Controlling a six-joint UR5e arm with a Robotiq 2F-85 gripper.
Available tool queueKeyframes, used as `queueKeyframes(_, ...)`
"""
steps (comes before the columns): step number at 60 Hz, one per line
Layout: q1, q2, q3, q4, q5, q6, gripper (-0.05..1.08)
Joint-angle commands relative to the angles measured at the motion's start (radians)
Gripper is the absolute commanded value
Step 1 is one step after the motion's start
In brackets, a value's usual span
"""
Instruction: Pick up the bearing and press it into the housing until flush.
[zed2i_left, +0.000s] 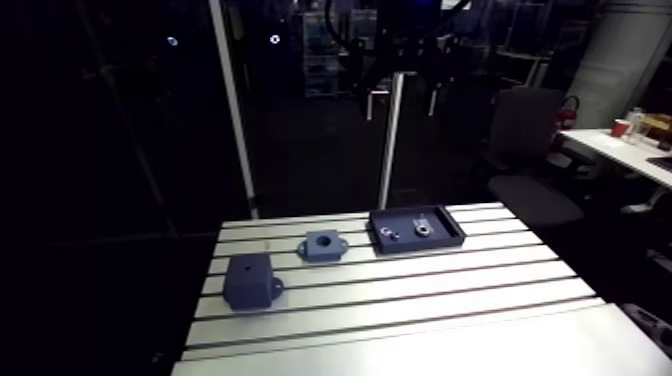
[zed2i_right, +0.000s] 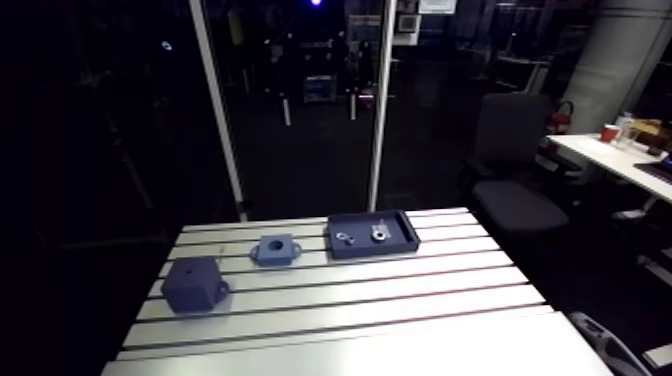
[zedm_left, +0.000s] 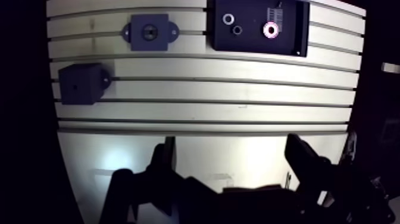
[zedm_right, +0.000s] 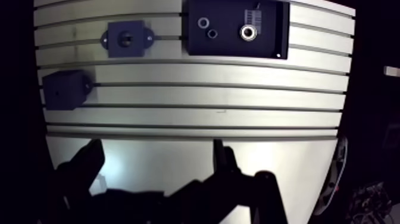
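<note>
My gripper will push the bearing (zedm_left: 271, 30) down, and it should catch at the opening of the round bore (zedm_left: 150, 32) and go in, because the bore is about as wide as the bearing.
In the wrist view the silver bearing (zedm_left: 272, 28) lies in a dark tray (zedm_left: 256, 43) at the table's far side, beside two small rings (zedm_left: 228, 19). Next to the tray, toward the table's other end, sits a flat dark-blue housing (zedm_left: 162, 26) with two ears and a round bore facing up. My gripper (zedm_left: 233, 159) hangs high over the near part of the table, well short of the tray. Its fingers (zedm_left: 165, 159) stand wide apart with nothing between them. The arm view shows the same tray (zed2i_left: 447, 232), bearing (zed2i_left: 421, 230) and housing (zed2i_left: 322, 247).
A taller dark-blue block (zedm_left: 80, 83) with a side ear stands nearer me than the housing, close to the table's edge. The slotted aluminium table (zedm_left: 208, 89) stretches bare between the gripper and the parts. An office chair (zed2i_left: 525, 150) stands beyond the table's far right corner.
</note>
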Motion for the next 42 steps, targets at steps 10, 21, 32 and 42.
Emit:
queueKeyframes(10, -0.091, 0.057, 0.066, -0.144, 0.001, -0.04, 0.0)
queueKeyframes(21, -0.106, 0.114, 0.085, -0.237, 0.007, -0.042, 0.0)
queueKeyframes(32, -0.106, 0.174, 0.08, -0.275, 0.007, -0.064, 0.0)
queueKeyframes(42, -0.106, 0.233, 0.043, -0.278, 0.0, -0.063, 0.0)
